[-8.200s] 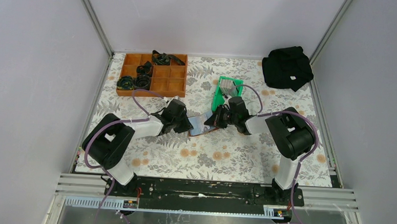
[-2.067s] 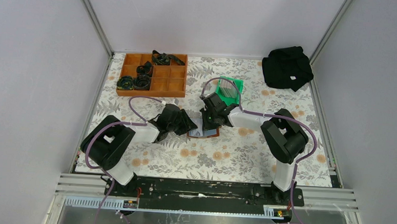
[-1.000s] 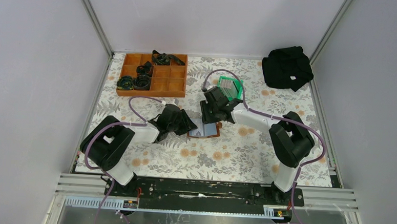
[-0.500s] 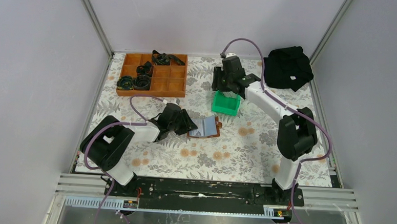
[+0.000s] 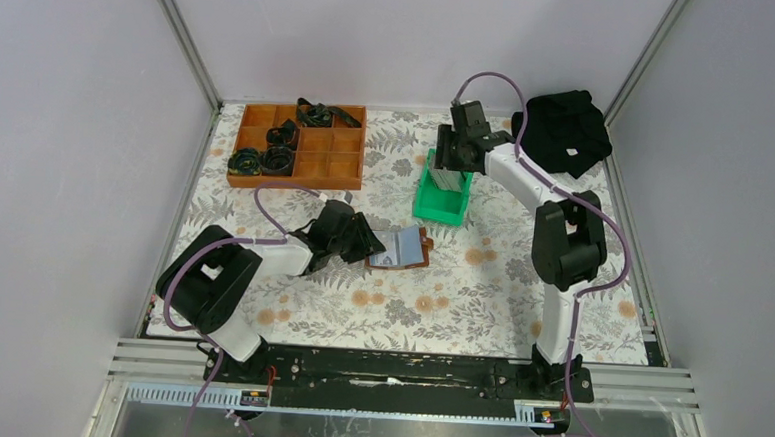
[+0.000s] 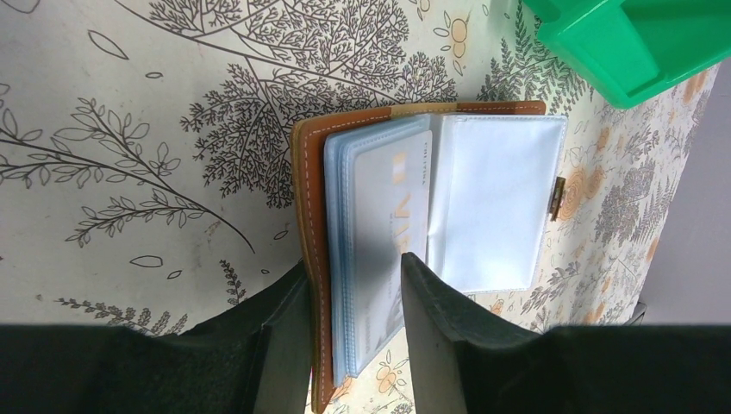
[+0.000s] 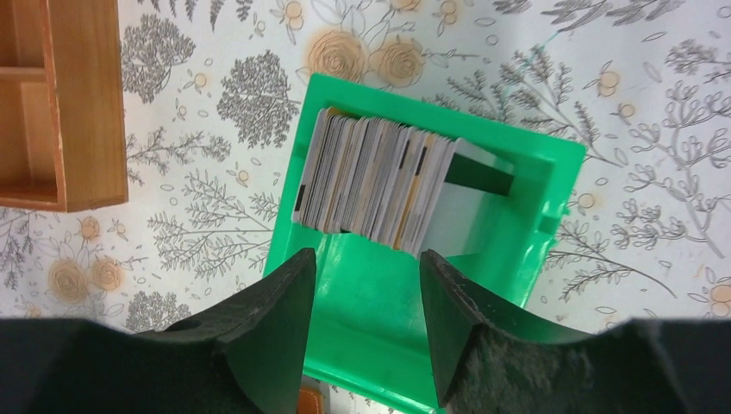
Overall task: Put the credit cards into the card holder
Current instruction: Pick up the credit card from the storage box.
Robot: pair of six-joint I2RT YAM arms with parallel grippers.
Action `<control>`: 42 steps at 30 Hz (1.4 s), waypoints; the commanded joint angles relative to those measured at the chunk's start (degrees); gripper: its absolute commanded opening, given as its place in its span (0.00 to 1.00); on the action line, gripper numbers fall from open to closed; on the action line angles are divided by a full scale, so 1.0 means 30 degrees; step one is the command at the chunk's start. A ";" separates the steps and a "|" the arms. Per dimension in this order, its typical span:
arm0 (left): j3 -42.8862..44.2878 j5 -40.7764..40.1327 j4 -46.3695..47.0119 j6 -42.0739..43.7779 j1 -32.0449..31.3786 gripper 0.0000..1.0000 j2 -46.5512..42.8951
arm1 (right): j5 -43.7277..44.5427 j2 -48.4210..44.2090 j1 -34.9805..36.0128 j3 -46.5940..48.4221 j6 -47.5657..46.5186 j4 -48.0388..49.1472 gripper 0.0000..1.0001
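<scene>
I can see that the end credit card faces empty space in the green bin (image 7: 498,235), so I keep my right gripper moving toward that card's near edge (image 7: 425,240) until its fingers close on it.
The card holder (image 6: 483,198) lies open on the patterned table, brown leather outside and clear sleeves inside. One sleeve holds a pale credit card (image 6: 379,198). My left gripper (image 6: 353,267) is part open around the holder's left half: one finger sits outside the leather cover and the other rests on the sleeves. In the top view it sits at the holder's (image 5: 402,249) left edge. A stack of credit cards (image 7: 375,177) stands on edge in a green bin (image 7: 552,198). My right gripper (image 7: 366,263) hovers over that bin, open with nothing between its fingers.
A wooden compartment tray (image 5: 297,146) with black items stands at the back left, and its corner (image 7: 60,103) shows in the right wrist view. A black cloth bundle (image 5: 560,130) lies at the back right. The green bin (image 5: 443,196) sits just beyond the card holder.
My right arm has swung away from the card holder to above the green bin, and its jaws have opened wider. The left gripper has opened a little but kept its place.
</scene>
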 commanded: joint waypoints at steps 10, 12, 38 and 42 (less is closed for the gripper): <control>-0.0836 -0.1088 -0.3775 0.0928 0.0029 0.47 0.0846 | -0.0051 0.0097 -0.0872 0.0924 -0.0222 0.0148 0.55; -0.0821 -0.1094 -0.3788 0.0928 0.0034 0.47 0.0840 | -0.0052 0.0288 -0.0934 0.0994 -0.0266 0.0164 0.55; -0.1106 -0.1479 -0.3723 0.0798 0.0029 0.52 0.0678 | -0.2015 0.0932 -0.1612 0.1336 0.0553 0.0495 0.21; -0.1143 -0.1490 -0.3700 0.0796 -0.0001 0.52 0.0663 | -0.2092 0.0603 -0.1611 0.1079 0.0671 0.0599 0.20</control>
